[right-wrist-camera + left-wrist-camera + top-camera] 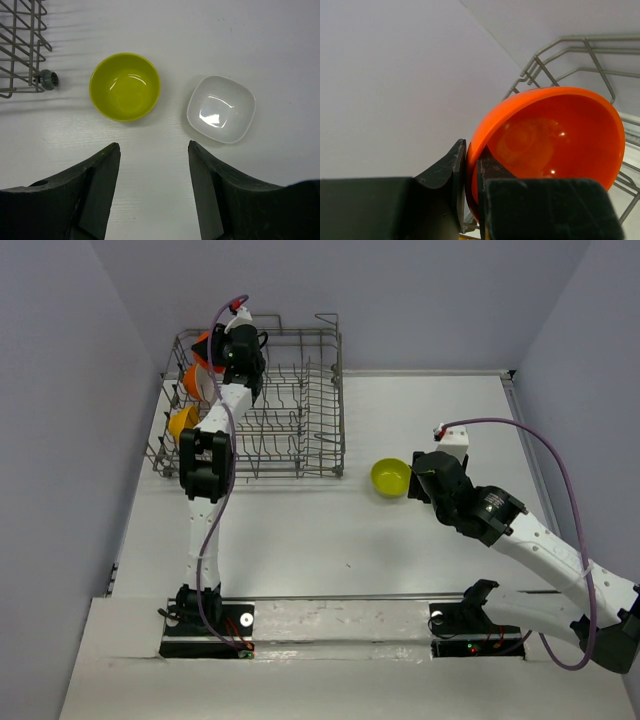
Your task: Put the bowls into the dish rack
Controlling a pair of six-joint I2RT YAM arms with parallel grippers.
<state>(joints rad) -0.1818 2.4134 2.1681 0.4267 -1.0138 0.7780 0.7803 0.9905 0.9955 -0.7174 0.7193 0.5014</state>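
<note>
The red-orange bowl [557, 137] is tipped on its edge like the white bowl in the rack. My left gripper next lowers it into the free wires next to the white bowl, then lets go.
My left gripper [214, 352] is shut on the rim of the red-orange bowl [555, 135], one finger inside and one outside, and holds it over the far left corner of the grey wire dish rack [300, 405]. In the rack's left side stand a white bowl with an orange outside [196, 382] and a yellow-orange bowl [183, 422]. The lime green bowl [125, 86] and the plain white bowl [221, 108] sit on the table right of the rack. My right gripper [154, 146] is open and empty, hovering just short of both, between them.
The rack's near right corner with a grey foot [48, 79] lies left of the green bowl. Grey walls stand close behind and left of the rack. In the top view my right gripper [420, 480] hides the white bowl.
</note>
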